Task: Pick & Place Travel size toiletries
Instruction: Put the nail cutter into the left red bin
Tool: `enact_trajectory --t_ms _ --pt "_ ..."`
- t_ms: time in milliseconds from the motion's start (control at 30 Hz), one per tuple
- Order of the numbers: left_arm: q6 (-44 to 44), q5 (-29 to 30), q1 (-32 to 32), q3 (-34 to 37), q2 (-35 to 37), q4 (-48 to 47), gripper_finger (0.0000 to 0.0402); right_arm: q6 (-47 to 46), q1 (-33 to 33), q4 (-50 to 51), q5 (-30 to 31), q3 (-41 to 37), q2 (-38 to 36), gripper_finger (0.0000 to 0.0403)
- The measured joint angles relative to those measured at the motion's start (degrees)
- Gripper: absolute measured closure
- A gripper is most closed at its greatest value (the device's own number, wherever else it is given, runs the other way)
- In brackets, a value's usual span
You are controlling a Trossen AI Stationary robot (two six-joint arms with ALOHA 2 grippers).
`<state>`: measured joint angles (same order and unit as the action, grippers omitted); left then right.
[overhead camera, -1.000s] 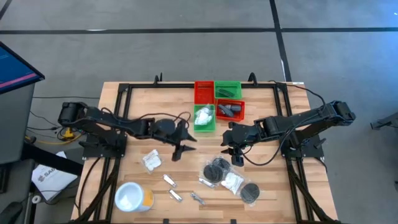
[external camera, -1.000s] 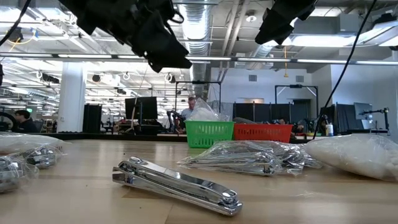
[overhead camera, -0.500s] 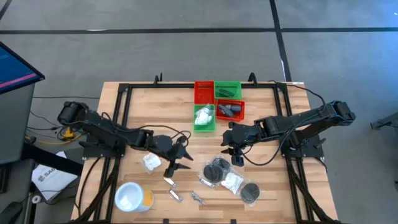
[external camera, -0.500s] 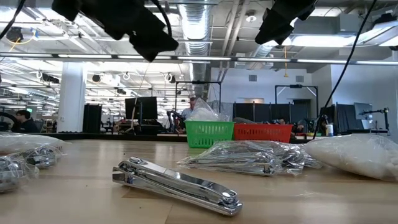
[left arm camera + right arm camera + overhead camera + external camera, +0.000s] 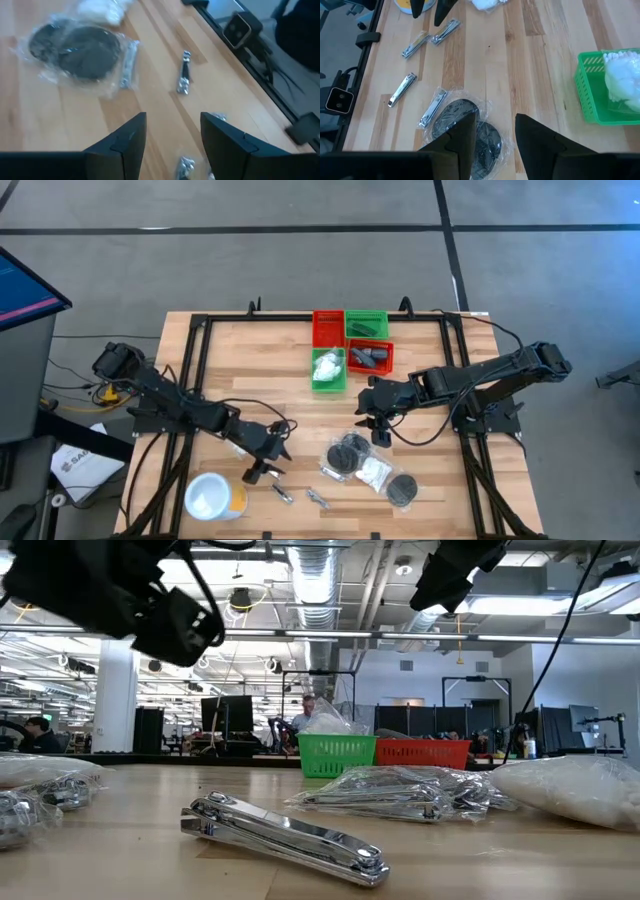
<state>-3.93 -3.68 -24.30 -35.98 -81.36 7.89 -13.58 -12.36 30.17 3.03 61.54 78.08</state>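
Observation:
My left gripper should go on moving down until its fingers are on both sides of the clippers' narrow width [image 5: 446, 31] and then close, because the leftmost clippers [image 5: 185, 166] point lengthwise into its open fingers.
Travel size toiletries lie loose on the near half of the wooden table. They are silver nail clippers [image 5: 445, 31] [image 5: 402, 89], black discs in clear wrap [image 5: 348, 452] and white packets [image 5: 375, 472]. My left gripper [image 5: 260, 473] stands open, slanting down just above the leftmost clippers [image 5: 184, 167], which show low between its fingers. My right gripper [image 5: 380, 432] hangs open above the table, just far of the black discs [image 5: 465, 120], with nothing between its fingers. A white packet [image 5: 327, 366] lies in a green bin [image 5: 328, 385].
Two red and two green bins [image 5: 366, 325] stand together at the table's far middle, one red one holding dark items [image 5: 370, 357]. A white round tub [image 5: 210, 498] stands at the near left. The black frame rail [image 5: 200, 350] runs around the table top.
My left gripper has swung from beside the green bin toward the table's near-left, sinking as it went, and now stands over the silver clippers, its fingers as far apart as before. The white packet on the left is now hidden under its arm in the high view.

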Motion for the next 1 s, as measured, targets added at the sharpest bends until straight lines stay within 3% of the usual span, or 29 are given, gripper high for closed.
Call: enact_trajectory --t_ms 267,1000 --pt "-5.48 0.55 -2.58 2.08 0.00 0.12 0.0225 0.00 0.00 -0.89 -0.01 0.00 0.00 0.0274" --pt "-5.11 1.95 -4.58 5.28 -1.97 1.66 0.0225 0.01 0.00 -2.37 -0.01 0.00 0.00 0.0274"
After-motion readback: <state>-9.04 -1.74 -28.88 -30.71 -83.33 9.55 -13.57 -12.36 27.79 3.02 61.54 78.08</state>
